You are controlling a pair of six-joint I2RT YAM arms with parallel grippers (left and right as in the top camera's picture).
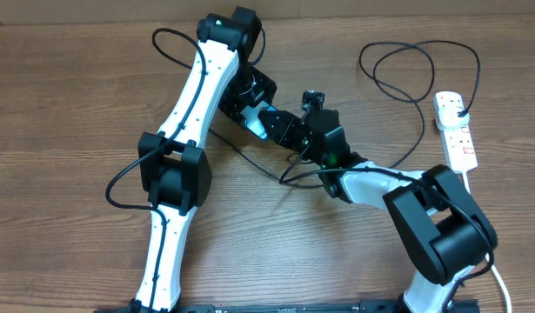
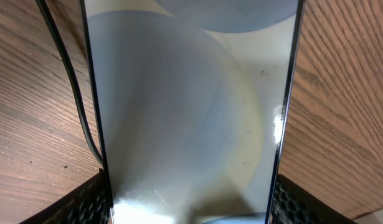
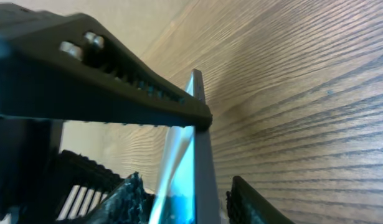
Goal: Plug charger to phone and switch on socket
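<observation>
I should keep the phone with my right gripper while my left gripper swings low to the loose end, because my left gripper spans the phone's long edges (image 2: pixel 289 81) from above.
The phone (image 1: pixel 259 127) is held off the table between both grippers, and only a sliver of its light blue screen shows from overhead. In the left wrist view the phone (image 2: pixel 185 112) fills the frame, and my left gripper (image 2: pixel 188 214) is shut on its two long edges. In the right wrist view the phone (image 3: pixel 194 180) stands edge-on between my right gripper's (image 3: pixel 191 202) fingers, with a small gap at the right finger. The charger cable (image 1: pixel 423 122) (image 2: pixel 70 81) runs from its plug (image 1: pixel 459 108) in the socket (image 1: pixel 456 132) and also lies beside the phone. Its connector tip is hidden.
The socket lies at the far right on the wooden table (image 1: pixel 67 104), with its white cord (image 1: pixel 500 283) trailing towards the front right. The charger cable makes a wide loop at the back right and crosses the table under the right arm.
</observation>
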